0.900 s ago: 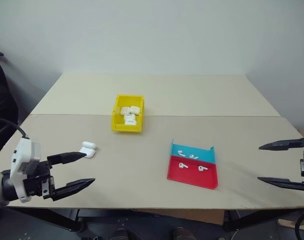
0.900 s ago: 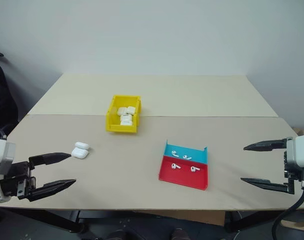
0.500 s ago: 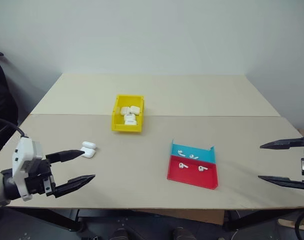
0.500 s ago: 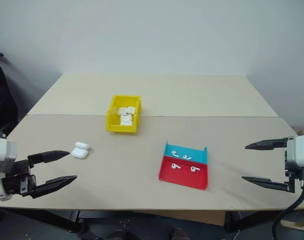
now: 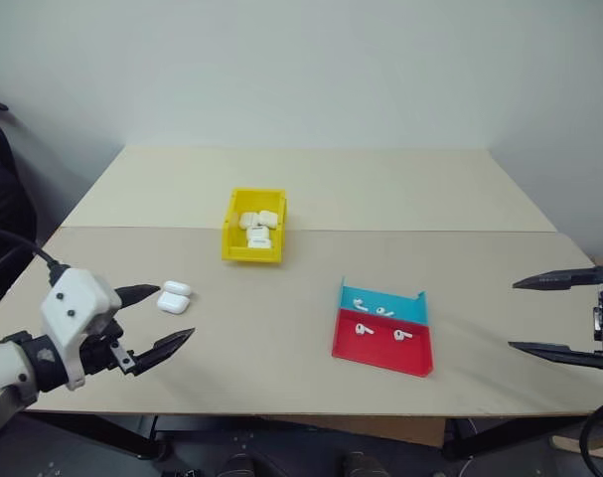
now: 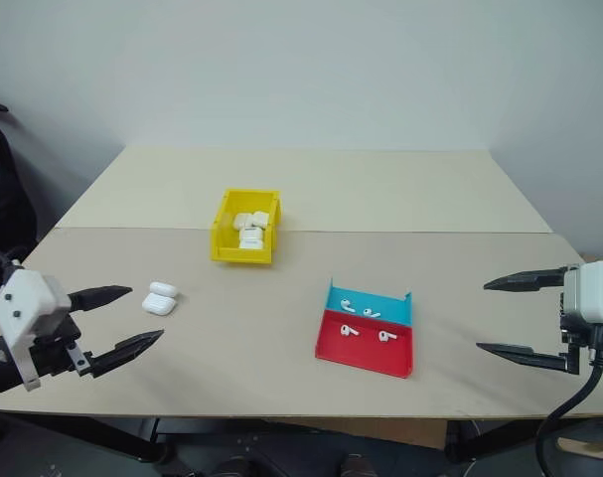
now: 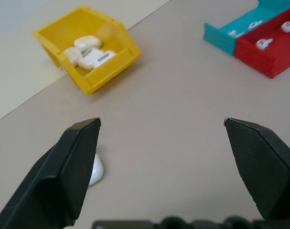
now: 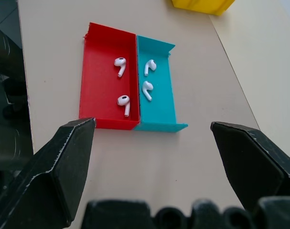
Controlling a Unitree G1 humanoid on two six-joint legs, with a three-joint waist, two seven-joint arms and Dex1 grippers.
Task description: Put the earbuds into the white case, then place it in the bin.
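The white case lies free, its body nearer my open fingers than its lid [image 5: 178, 288], so my left gripper keeps going and closes on that body's sides [image 5: 172, 303].
The white case [image 5: 174, 297] lies on the table at the left, seemingly with its lid flipped up. My left gripper [image 5: 175, 311] hovers open just in front of it, one fingertip close beside the case; in the left wrist view the case [image 7: 96, 170] peeks out from behind a finger. Several earbuds [image 8: 120, 66] lie in the red-and-blue tray [image 5: 380, 348] at centre right, two in each half. The yellow bin [image 5: 231, 231] stands further back and holds several white cases. Open and empty, my right gripper [image 5: 513, 316] hangs over the table's right edge, well away from the tray.
The tabletop is two beige boards with a seam running just behind the bin. A dark chair [image 5: 3, 214] stands off the left side. Open table lies between the case, the bin and the tray.
My left gripper has rolled and reached a little forward, so its fingertips now sit closer to the case. The right gripper has barely moved. Case, bin and tray stay put.
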